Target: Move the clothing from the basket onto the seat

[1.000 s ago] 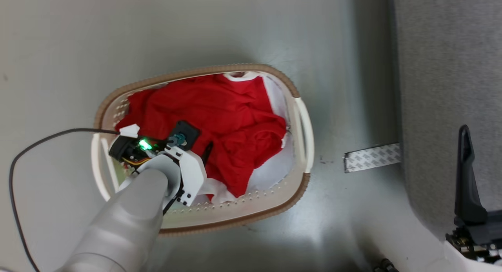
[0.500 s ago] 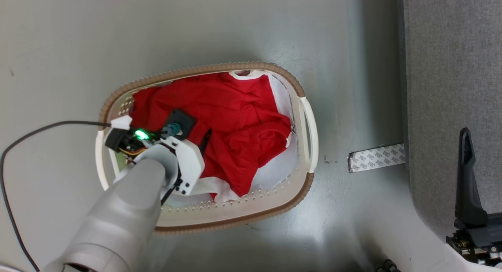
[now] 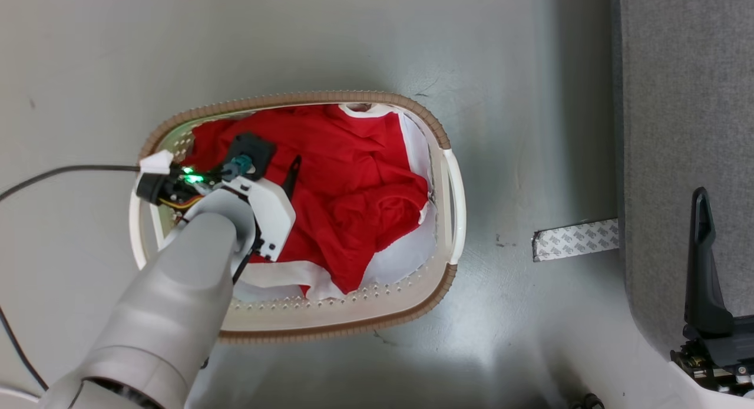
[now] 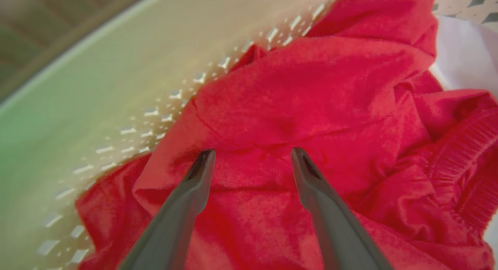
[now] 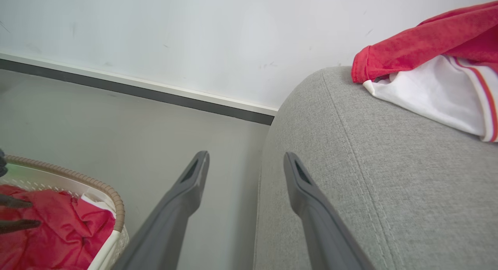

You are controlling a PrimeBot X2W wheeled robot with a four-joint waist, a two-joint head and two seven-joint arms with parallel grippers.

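My gripper is about to lift the clothing, and the red clothing's folds lie loose inside the basket's rim. So the clothing will come free in one piece and hang limp when I lift it.
The clothing, a crumpled bright red garment with white panels, fills the cream basket on the floor. My left gripper reaches down into the basket's far left part. In the left wrist view the left gripper is open, its tips just over a fold of the red clothing, with nothing between them. My right gripper is open and empty beside the rounded edge of the grey seat. One of its dark fingers stands at the lower right against the seat.
Another red and white garment lies on top of the seat. A strip of patterned tape sticks to the floor between basket and seat. A black cable runs leftward from my left wrist. A white wall with a dark baseboard stands behind.
My left gripper has moved farther into the basket toward its far left side, staying open. The head camera has shifted slightly. The right gripper has not moved.
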